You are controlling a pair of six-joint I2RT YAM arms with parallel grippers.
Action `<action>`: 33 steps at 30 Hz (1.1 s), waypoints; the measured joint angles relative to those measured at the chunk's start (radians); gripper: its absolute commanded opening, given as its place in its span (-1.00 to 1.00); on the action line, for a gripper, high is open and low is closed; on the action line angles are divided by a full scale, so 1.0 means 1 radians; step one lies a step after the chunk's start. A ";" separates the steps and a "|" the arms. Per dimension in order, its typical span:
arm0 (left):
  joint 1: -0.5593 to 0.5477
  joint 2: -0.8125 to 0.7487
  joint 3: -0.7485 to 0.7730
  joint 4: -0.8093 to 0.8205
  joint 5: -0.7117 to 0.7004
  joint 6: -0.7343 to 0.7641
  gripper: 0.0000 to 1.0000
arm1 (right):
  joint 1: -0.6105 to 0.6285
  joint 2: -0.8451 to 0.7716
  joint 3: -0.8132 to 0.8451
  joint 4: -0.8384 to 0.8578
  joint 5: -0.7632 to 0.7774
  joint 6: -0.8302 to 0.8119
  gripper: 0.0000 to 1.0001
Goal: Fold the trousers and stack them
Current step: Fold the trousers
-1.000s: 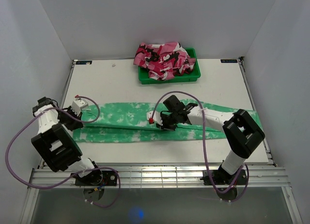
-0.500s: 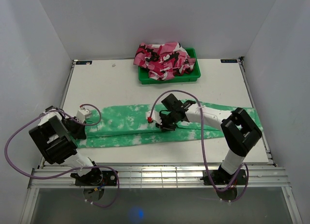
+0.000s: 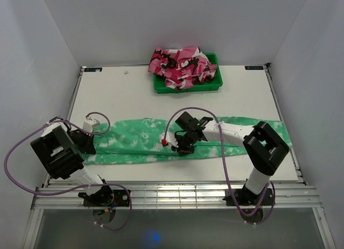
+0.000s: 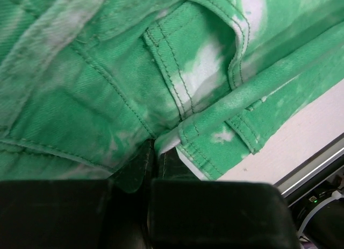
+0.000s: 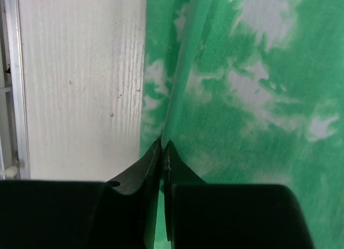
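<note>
The upper leg's edge [image 3: 134, 153] stops short of the lower leg's edge, so my left gripper should grab the upper leg's edge closer to the middle and my right gripper should grab the trousers' hem end [image 3: 286, 135].
The trousers [image 3: 134, 139] lie as a long green band with white blotches, running left to right across the near half of the white table [image 3: 134, 93]. My left gripper [image 3: 87, 143] is at their left end, shut on the stitched waistband edge [image 4: 193, 139]; its fingertips [image 4: 156, 152] meet with cloth pinched between them. Near the middle of the band, my right gripper [image 3: 179, 147] is shut on a raised fold [image 5: 180, 93] of the trousers [image 5: 258, 125], the tips [image 5: 162, 147] pressed together on that ridge. The right end of the trousers reaches the table's right side.
A green bin [image 3: 215, 86] at the back centre holds crumpled pink, white and black cloth [image 3: 183, 66]. A metal rail [image 3: 177, 195] runs along the near table edge, by the arm bases. White walls close in the left, right and back.
Both grippers have moved toward the near edge, drawing the held long edge of the trousers with them. The green band is about as wide as before from back to front.
</note>
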 measured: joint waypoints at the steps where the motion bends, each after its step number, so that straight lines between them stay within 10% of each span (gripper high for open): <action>1: 0.000 0.004 0.008 -0.003 0.000 -0.007 -1.00 | 0.010 0.024 -0.014 0.021 -0.003 0.003 -0.84; 19: 0.002 0.034 0.281 -0.125 -0.027 0.015 -1.00 | 0.017 0.188 0.112 0.156 -0.010 0.143 -0.85; 33: 0.081 0.019 0.074 0.012 -0.104 0.125 -1.00 | -0.004 0.184 0.092 0.202 -0.021 0.163 -0.85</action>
